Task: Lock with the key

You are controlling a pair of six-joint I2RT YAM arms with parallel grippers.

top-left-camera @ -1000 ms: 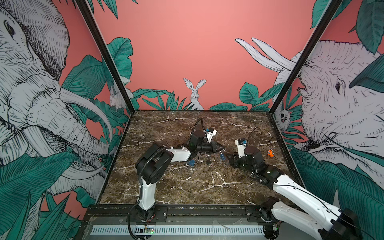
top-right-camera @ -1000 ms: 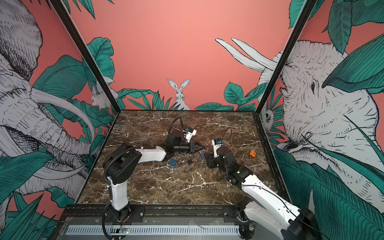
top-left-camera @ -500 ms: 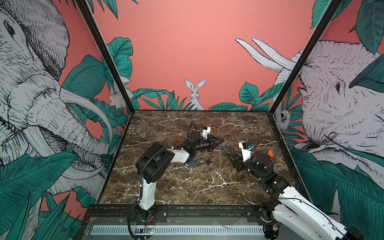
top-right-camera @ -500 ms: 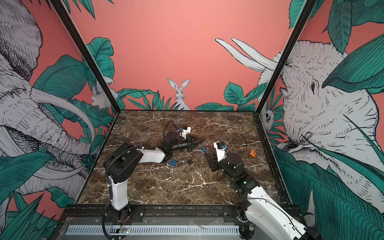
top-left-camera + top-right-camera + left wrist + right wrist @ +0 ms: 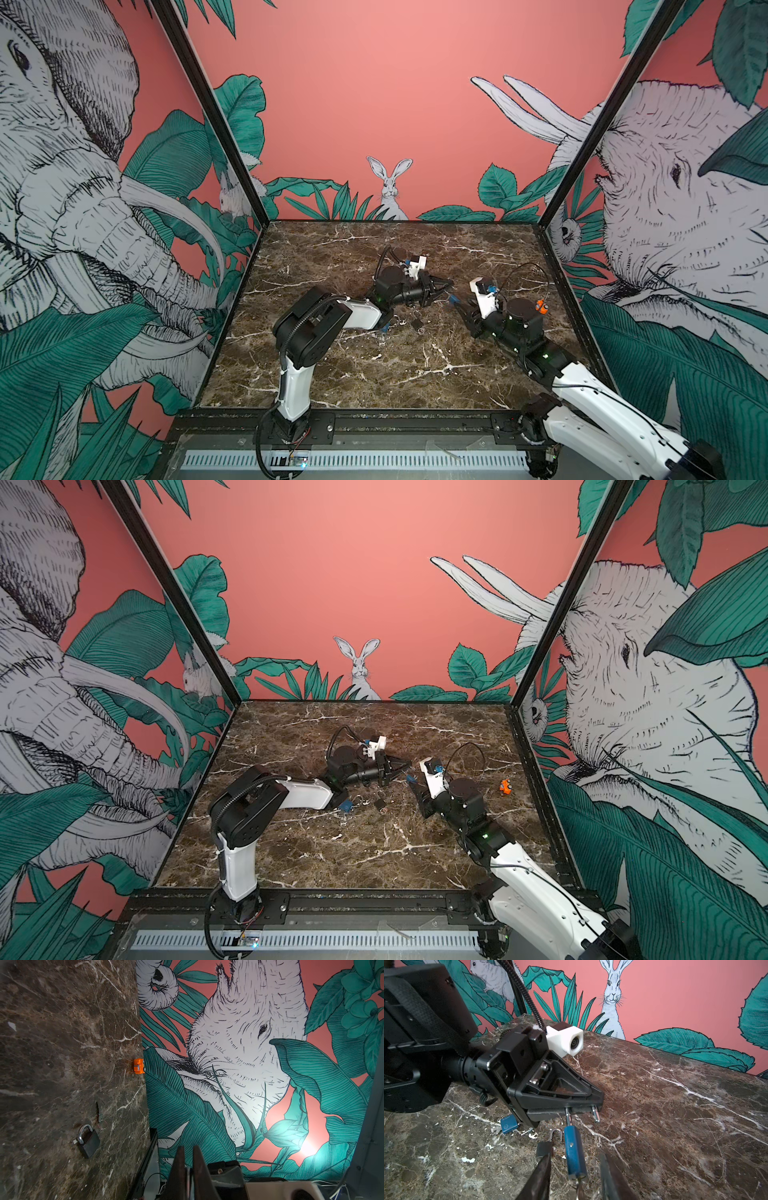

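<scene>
The shackle's loose end (image 5: pixel 596 1115) is pointing past the body of the blue padlock. Next, my right gripper grips the body (image 5: pixel 574 1151) while my left gripper takes hold of the shackle again and turns it.
A blue padlock (image 5: pixel 574 1151) hangs in the air by its steel shackle, which my left gripper (image 5: pixel 581 1109) is shut on. The shackle's two ends stick out past the fingers. A key (image 5: pixel 580 1188) sits in the keyhole at the body's lower end. My right gripper (image 5: pixel 575 1156) is open, with a finger on each side of the lock body and key and a gap on both sides. In both top views the left gripper (image 5: pixel 446 286) (image 5: pixel 405 766) and right gripper (image 5: pixel 459 307) (image 5: pixel 415 789) meet mid-table around the padlock (image 5: pixel 453 298).
A black padlock (image 5: pixel 417 322) (image 5: pixel 89 1144) lies on the marble beside a loose key on a ring (image 5: pixel 98 1112). A second blue padlock (image 5: pixel 508 1124) (image 5: pixel 344 806) lies under the left forearm. An orange toy car (image 5: pixel 540 306) (image 5: pixel 138 1066) stands by the right wall.
My left gripper has lifted a little, still holding the blue padlock. The right wrist has turned and risen, and its jaws have narrowed around the key.
</scene>
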